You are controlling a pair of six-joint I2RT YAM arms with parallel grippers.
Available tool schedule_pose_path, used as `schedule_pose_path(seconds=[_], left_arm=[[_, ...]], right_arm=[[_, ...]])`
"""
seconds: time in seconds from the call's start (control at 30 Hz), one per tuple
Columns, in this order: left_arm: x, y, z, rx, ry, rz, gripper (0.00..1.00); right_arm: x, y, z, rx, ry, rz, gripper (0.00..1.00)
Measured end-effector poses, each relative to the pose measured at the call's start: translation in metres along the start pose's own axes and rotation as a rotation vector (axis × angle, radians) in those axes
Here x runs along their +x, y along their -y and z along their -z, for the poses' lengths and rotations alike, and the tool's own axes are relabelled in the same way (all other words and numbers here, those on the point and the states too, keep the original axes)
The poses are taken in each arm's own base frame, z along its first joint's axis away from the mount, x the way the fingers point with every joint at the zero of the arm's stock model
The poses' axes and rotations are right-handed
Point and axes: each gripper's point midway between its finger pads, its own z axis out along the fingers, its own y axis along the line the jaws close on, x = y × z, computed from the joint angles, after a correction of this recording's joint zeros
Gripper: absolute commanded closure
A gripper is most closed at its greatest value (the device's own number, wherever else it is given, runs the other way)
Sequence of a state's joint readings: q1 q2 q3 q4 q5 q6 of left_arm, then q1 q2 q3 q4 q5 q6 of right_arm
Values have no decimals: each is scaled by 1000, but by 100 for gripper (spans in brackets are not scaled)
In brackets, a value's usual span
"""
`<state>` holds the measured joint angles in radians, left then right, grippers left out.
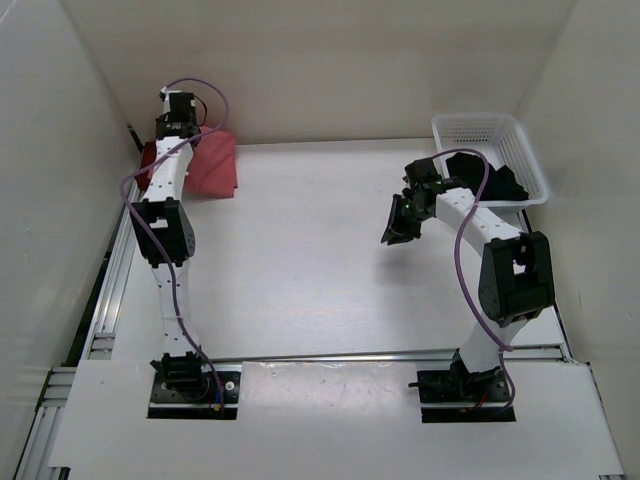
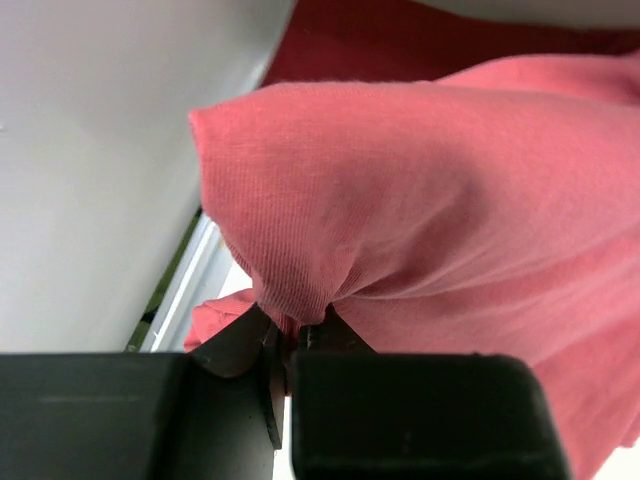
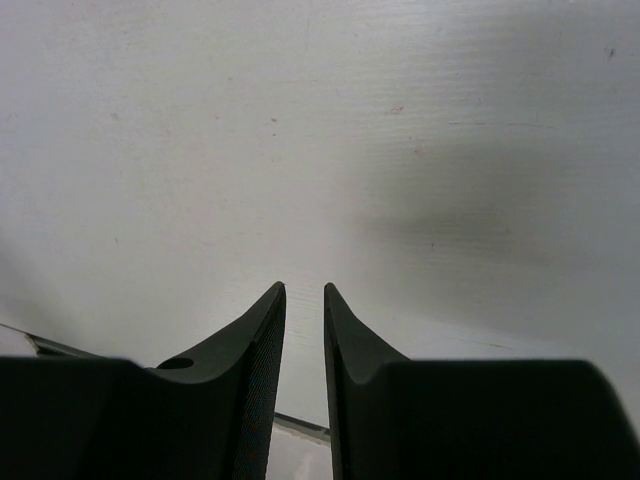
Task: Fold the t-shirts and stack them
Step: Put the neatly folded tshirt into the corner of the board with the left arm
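The pink t-shirt has a part of the maroon t-shirt (image 1: 147, 165) showing beside it, so my left gripper should keep pulling the pink t-shirt's pinched fold toward the wall (image 1: 98, 165) until it covers that maroon part.
The salmon pink t-shirt (image 1: 212, 165) hangs folded from my left gripper at the table's far left corner, over the dark maroon t-shirt (image 1: 149, 156). My left gripper (image 1: 183, 128) is over that corner. In the left wrist view the left gripper (image 2: 295, 335) is shut on a pinched fold of the pink t-shirt (image 2: 430, 190), with maroon cloth (image 2: 400, 40) behind it. The black t-shirt (image 1: 492, 181) lies in the white basket (image 1: 480, 127). My right gripper (image 1: 398, 235) hangs over the bare table right of centre. Its jaws (image 3: 304, 292) stand slightly apart with nothing between them.
White walls close in the table on the left, back and right. The left wall (image 2: 90, 170) is close beside the left gripper. The mesh basket stands at the far right corner, just behind the right arm's wrist. An aluminium rail (image 1: 330, 356) runs along the near edge.
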<state>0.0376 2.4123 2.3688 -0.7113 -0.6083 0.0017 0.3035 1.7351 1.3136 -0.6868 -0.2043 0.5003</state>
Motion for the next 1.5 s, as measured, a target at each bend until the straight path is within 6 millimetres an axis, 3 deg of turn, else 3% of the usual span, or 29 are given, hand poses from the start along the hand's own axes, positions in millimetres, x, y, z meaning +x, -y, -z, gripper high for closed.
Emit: schedule_pose_path(seconds=[0.3,0.7,0.77,0.8,0.9,1.03,1.13,1.27,1.3,1.33,1.4,1.43,1.47,1.5], left_arm=[[-13,-44,-19,-45,27,80,90],[-12,-74,-42,-88,33,128,88],[-5,-76,-53,-99,24,131,66],[0,-76,-59,-105,16,132,35],[17,-80,-78,-129,-12,127,5],[35,-85,-96,-172,-43,122,2],[38,-91,-98,-203,-45,124,1],[25,-99,-94,-237,-4,150,1],[26,-98,-89,-235,-3,149,1],[32,-100,-80,-230,-19,135,1],[49,-97,-53,-181,-64,97,1],[62,-95,-29,-140,-90,71,1],[72,-92,-3,-94,-110,46,1],[77,-89,24,-47,-110,32,1]], right_arm=[[-10,-7,4,-6,10,10,74],[-6,-2,-4,13,-27,2,72],[-5,-1,-4,16,-31,1,70],[-4,-1,-4,16,-32,2,70],[-4,-1,-4,17,-35,1,70],[-1,-2,-4,18,-41,5,70],[1,-3,-3,19,-45,9,69],[3,-7,5,11,-37,25,63],[3,-9,10,6,-28,35,60],[2,-12,17,1,-14,47,49],[1,-15,35,-6,29,77,35],[0,-17,48,-10,57,94,14],[0,-19,63,-14,94,112,1],[-1,-21,79,-18,138,130,1]])
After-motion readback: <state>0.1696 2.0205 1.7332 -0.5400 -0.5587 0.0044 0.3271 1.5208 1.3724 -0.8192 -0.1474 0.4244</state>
